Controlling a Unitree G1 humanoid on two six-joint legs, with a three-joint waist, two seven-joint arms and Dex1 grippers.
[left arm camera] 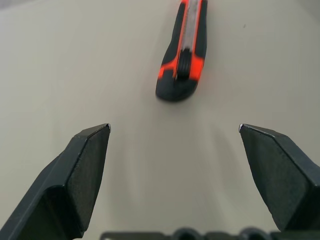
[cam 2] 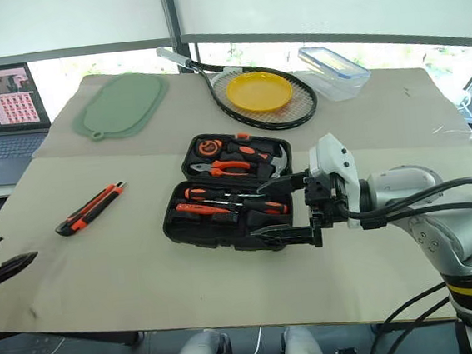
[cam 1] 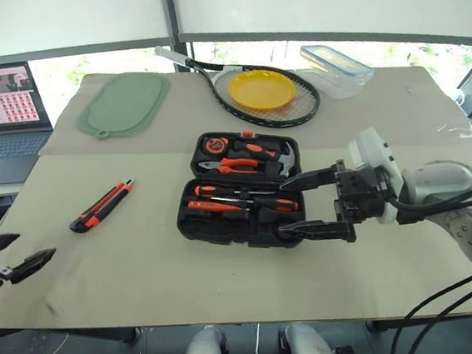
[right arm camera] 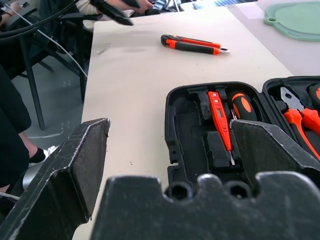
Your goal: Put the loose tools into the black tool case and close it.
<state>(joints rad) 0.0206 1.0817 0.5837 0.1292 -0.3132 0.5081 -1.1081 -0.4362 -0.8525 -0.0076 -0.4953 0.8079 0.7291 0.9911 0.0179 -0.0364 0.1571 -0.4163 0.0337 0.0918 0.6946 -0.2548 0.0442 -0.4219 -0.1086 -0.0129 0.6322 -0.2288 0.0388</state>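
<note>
The utility knife's rear end (cam 1: 78,226) points at the gap of my open left gripper. I should keep reaching forward until the fingers are on both sides of the knife's black slider (left arm camera: 184,63), and then close them.
The black tool case (cam 1: 192,225) lies open mid-table. Two orange-and-black screwdrivers (cam 1: 237,190) sit in its near half, with a slim orange tester screwdriver (right arm camera: 220,117) beside them. Pliers and a hammer rest in the far half. An orange-and-black utility knife (cam 1: 101,207) lies loose on the table left of the case. My left gripper (cam 1: 36,244) hangs open and empty at the table's left edge; the knife (left arm camera: 182,55) lies a short way ahead of it. My right gripper (cam 1: 283,210) is open and empty over the case's near right corner.
A green mat (cam 1: 124,104), a racket with a yellow plate (cam 1: 261,89) on it and a clear lidded box (cam 1: 336,67) lie at the back. A laptop (cam 1: 4,116) stands far left. A person's legs (right arm camera: 10,125) show beside the table.
</note>
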